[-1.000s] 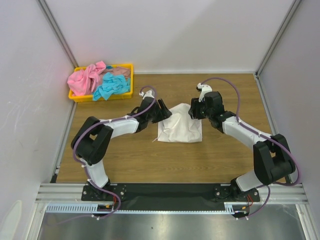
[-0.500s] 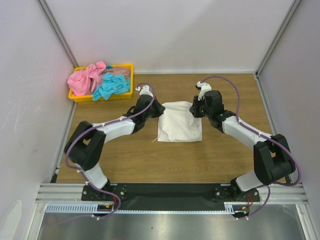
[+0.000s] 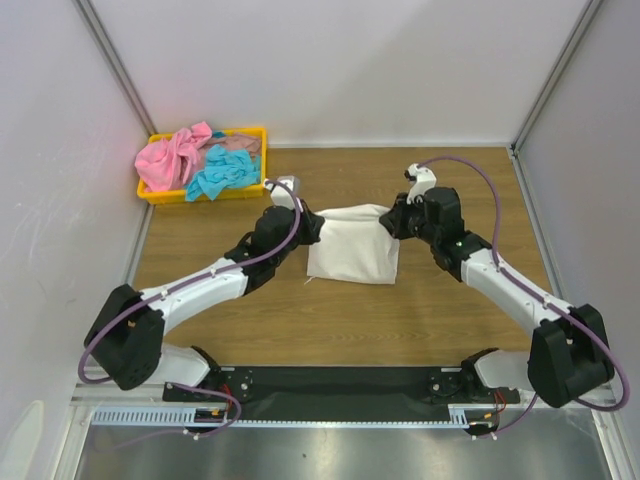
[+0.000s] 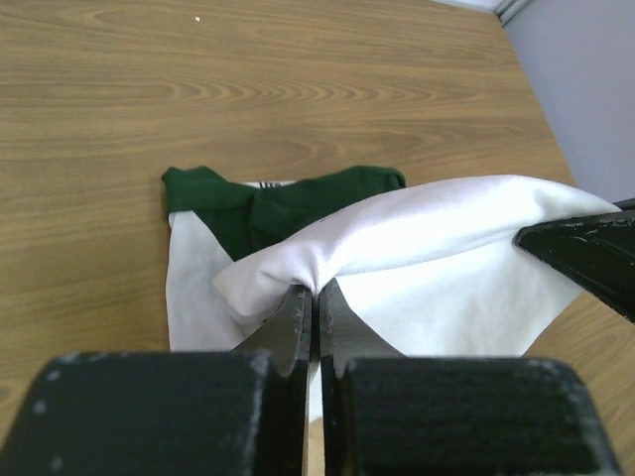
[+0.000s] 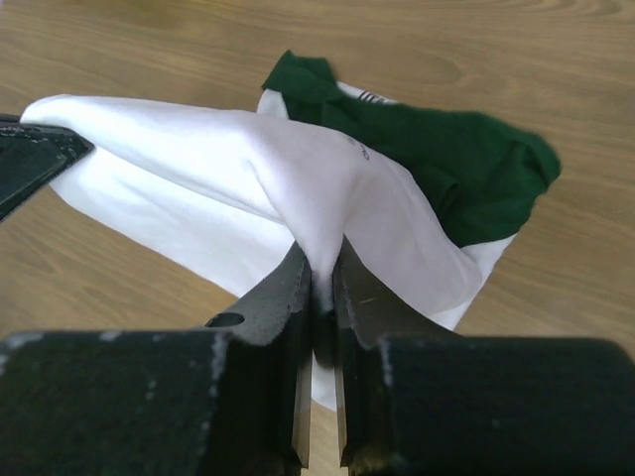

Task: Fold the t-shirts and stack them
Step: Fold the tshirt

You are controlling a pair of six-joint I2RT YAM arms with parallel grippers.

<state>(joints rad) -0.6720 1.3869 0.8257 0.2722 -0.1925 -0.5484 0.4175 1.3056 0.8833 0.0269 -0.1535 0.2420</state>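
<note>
The white edge (image 4: 427, 213) in my grippers reaches only partly over the dark green sleeves. Next, my left gripper moves its corner farther over the sleeves (image 4: 213, 203) before it opens.
A white t-shirt (image 3: 352, 255) with dark green sleeves (image 4: 288, 196) lies partly folded on the wooden table in the middle of the top view. My left gripper (image 3: 312, 226) is shut on its far left corner, and the white cloth bunches between the tips (image 4: 317, 293). My right gripper (image 3: 394, 222) is shut on the far right corner, with a pinch of white cloth (image 5: 322, 263) between its fingers. The held edge is raised and stretched between the two grippers, and the green sleeves (image 5: 446, 149) lie flat beneath it. A pink t-shirt (image 3: 170, 160) and a turquoise t-shirt (image 3: 222, 175) sit crumpled in the tray.
The yellow tray (image 3: 200, 195) stands at the far left corner of the table. White enclosure walls with metal posts (image 3: 112, 70) close in the left, back and right sides. Bare wood shows in front of the shirt (image 3: 340, 320).
Both grippers were open beside the shirt's far corners; they have shut on them and lifted the far edge. Both arms have drawn their elbows up and toward the front, and the shirt has shifted slightly left.
</note>
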